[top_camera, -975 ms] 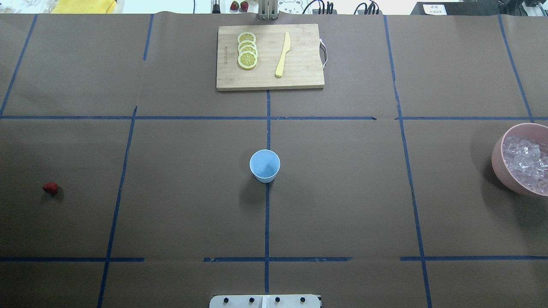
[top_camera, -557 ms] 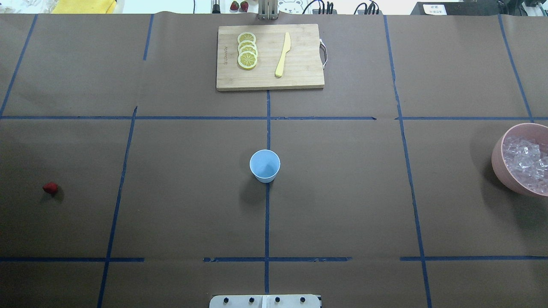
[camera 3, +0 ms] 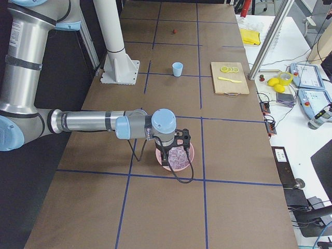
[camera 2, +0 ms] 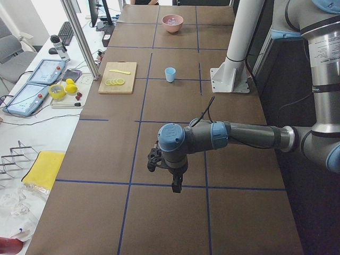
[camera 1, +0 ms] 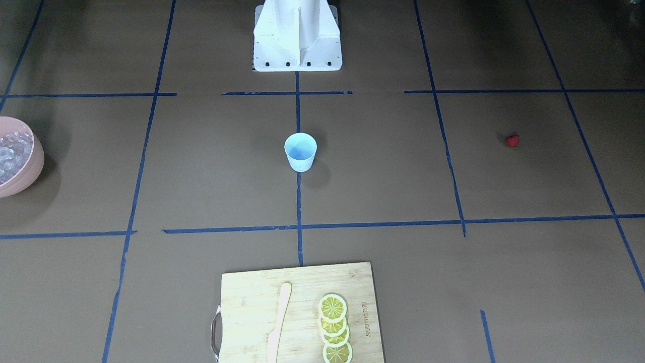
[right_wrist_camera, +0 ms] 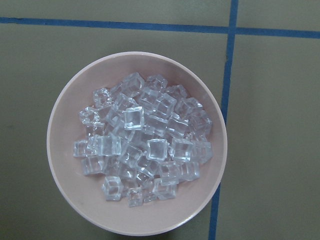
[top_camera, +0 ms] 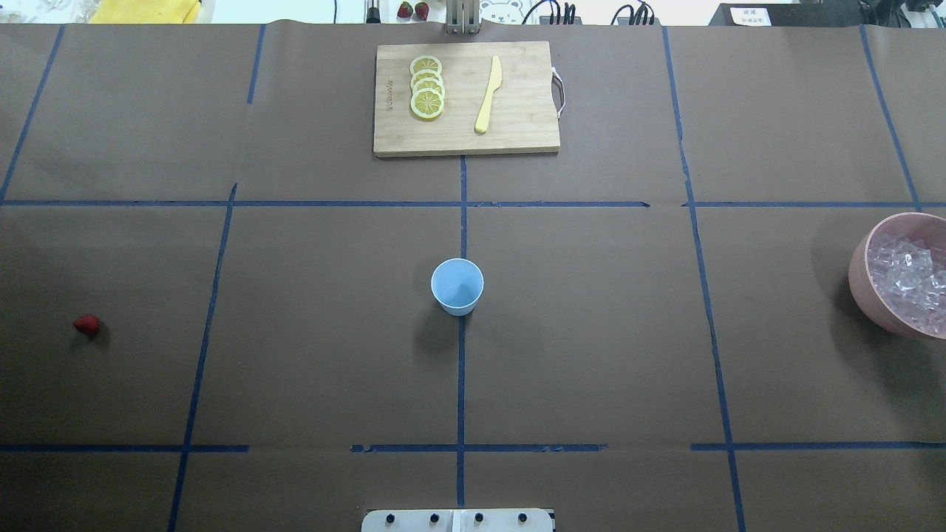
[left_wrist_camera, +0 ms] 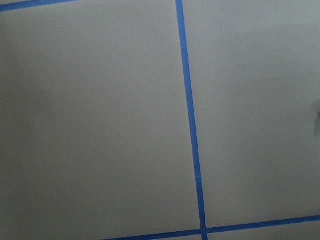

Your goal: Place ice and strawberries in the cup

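Note:
The pink bowl stands open under my right gripper, its ice cubes heaped in the middle (right_wrist_camera: 141, 145), so I should keep lowering until my fingers straddle an ice cube.
The pale-blue cup (top_camera: 457, 287) stands upright at the table's middle and also shows in the front view (camera 1: 300, 151). One red strawberry (top_camera: 87, 324) lies far left on the table. The ice (right_wrist_camera: 145, 150) fills a pink bowl (top_camera: 857, 273) at the far right edge. My right gripper (camera 3: 175, 149) hangs directly above that bowl; the right wrist view looks straight down into it. My left gripper (camera 2: 176, 185) hangs over bare table at the left end; the left wrist view shows only paper and tape. Both grippers show only in the side views, so I cannot tell whether they are open or shut.
A wooden cutting board (top_camera: 517, 133) with several lemon slices (top_camera: 427, 87) and a yellow knife (top_camera: 488, 94) lies at the far middle. The robot's white base (camera 1: 297, 35) stands at the near edge. Blue tape lines grid the brown paper.

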Available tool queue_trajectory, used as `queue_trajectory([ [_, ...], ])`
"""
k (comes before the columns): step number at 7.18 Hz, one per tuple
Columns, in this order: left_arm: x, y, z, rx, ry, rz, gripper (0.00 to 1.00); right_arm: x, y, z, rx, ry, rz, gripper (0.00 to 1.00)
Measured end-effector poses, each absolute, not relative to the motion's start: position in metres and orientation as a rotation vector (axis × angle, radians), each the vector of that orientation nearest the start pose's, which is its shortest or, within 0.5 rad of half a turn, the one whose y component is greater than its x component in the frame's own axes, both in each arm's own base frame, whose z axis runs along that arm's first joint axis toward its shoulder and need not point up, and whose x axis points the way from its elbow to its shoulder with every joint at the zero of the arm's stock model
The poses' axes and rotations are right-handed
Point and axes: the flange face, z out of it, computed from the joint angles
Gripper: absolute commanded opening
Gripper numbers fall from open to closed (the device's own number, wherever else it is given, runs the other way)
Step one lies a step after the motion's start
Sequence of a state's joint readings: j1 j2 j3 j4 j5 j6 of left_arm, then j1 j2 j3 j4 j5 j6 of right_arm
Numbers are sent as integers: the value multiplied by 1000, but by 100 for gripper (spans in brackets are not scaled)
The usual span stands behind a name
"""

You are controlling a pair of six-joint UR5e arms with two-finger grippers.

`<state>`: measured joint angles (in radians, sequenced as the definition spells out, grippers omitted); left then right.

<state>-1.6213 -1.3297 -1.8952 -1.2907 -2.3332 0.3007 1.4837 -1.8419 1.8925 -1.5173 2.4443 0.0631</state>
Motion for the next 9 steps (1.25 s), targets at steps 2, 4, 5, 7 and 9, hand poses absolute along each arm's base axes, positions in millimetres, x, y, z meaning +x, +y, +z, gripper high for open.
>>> queue_trajectory([
  [2,-83,-362,629,-49,781,163,100,-1,-391,601,29,-855,-72,93],
  [4,-83,-359,626,-46,781,164,100,-25,-393,597,-25,-850,13,93],
  [5,-83,-358,626,-47,781,163,100,-40,-394,592,-52,-854,82,92],
  [7,-83,-358,627,-49,781,162,100,-69,-395,586,-95,-834,211,91],
  [9,-83,-357,627,-50,781,162,100,-95,-395,587,-124,-788,295,90],
])
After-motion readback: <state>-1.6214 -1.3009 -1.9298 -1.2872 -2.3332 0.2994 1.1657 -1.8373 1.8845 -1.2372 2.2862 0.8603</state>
